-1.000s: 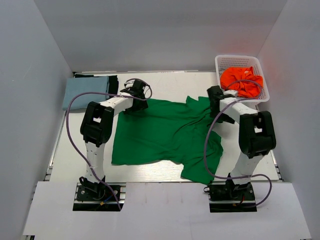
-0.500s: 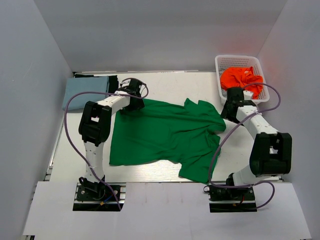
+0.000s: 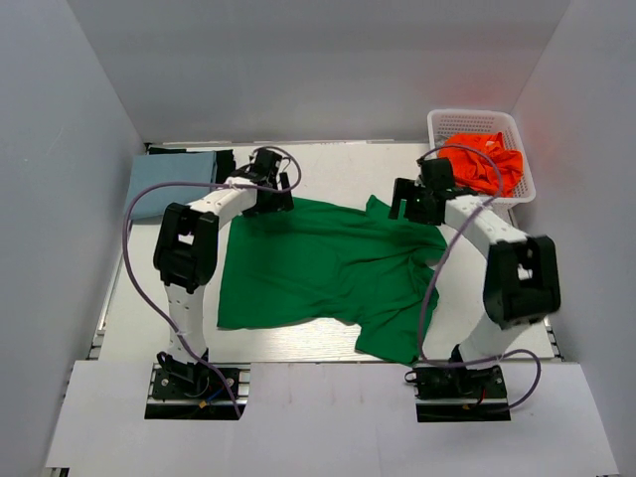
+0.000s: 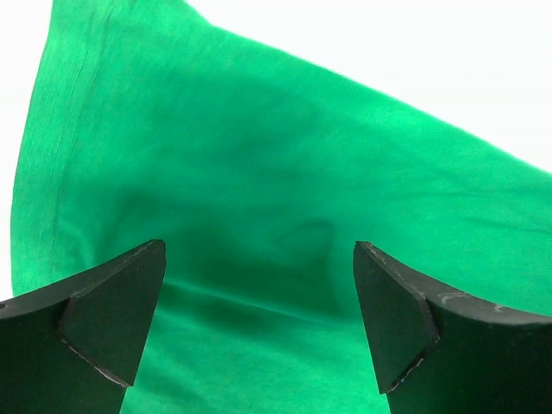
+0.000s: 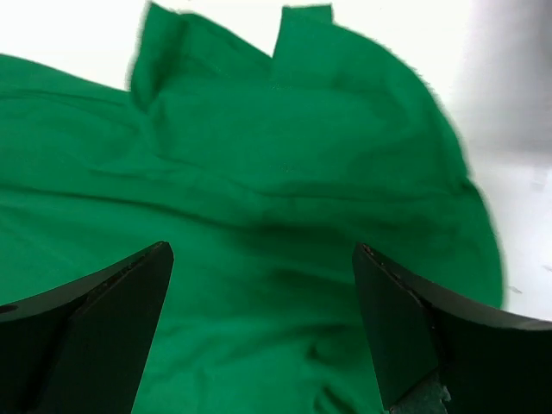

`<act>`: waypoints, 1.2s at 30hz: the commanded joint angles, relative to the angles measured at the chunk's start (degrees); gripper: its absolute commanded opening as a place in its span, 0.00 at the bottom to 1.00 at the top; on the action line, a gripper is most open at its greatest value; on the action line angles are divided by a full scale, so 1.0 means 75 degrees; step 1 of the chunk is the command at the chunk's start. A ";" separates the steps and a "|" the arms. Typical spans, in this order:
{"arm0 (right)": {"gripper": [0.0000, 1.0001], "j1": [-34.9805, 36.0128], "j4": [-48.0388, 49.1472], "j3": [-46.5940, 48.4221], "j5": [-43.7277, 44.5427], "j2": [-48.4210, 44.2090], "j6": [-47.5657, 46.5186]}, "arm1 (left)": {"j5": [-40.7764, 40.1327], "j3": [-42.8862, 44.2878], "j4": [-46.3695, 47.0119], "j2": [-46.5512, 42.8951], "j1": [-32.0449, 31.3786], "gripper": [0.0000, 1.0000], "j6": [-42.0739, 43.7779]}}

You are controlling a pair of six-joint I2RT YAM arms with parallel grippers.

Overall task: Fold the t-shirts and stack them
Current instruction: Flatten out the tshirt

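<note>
The green t-shirt shows bunched creases [image 3: 417,260] beside its edge nearest the basket. My right gripper should pinch that edge [image 3: 438,257] and pull the cloth out smooth before the fold.
A bright green t-shirt [image 3: 328,268] lies spread over the middle of the table, rumpled on its right side. My left gripper [image 3: 270,195] hovers open over the shirt's far left corner; in the left wrist view green cloth [image 4: 259,198] fills the space under my left gripper [image 4: 259,259], nothing between the fingers. My right gripper [image 3: 407,202] stands open above the shirt's far right part, by the collar [image 5: 285,52], with my right gripper [image 5: 259,259] holding nothing. A pale blue shirt [image 3: 169,182] lies folded at far left, a black one [image 3: 225,165] beneath it. An orange shirt [image 3: 484,162] sits in the basket.
The white mesh basket [image 3: 477,121] stands at the far right corner. White walls enclose the table on three sides. Purple cables loop off both arms above the shirt.
My right gripper swung out toward the basket, then came back left over the shirt's collar. The shirt's far right side has been pulled flatter. The left gripper shifted only slightly.
</note>
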 commanded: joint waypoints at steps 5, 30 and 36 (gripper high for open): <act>0.90 0.0004 -0.0055 0.1580 -0.0347 0.1891 0.0195 | 0.0190 0.1743 -0.0377 0.0890 0.0113 1.00 0.0407; 0.90 -0.0195 -0.0538 0.7932 -0.0791 0.6744 -0.1328 | 0.0013 0.5284 -0.0661 0.3703 0.0687 1.00 0.1075; 0.90 -0.0113 -0.0009 0.7710 -0.1131 0.5855 -0.1833 | 0.1020 0.5355 0.0207 0.2967 0.0687 1.00 0.1649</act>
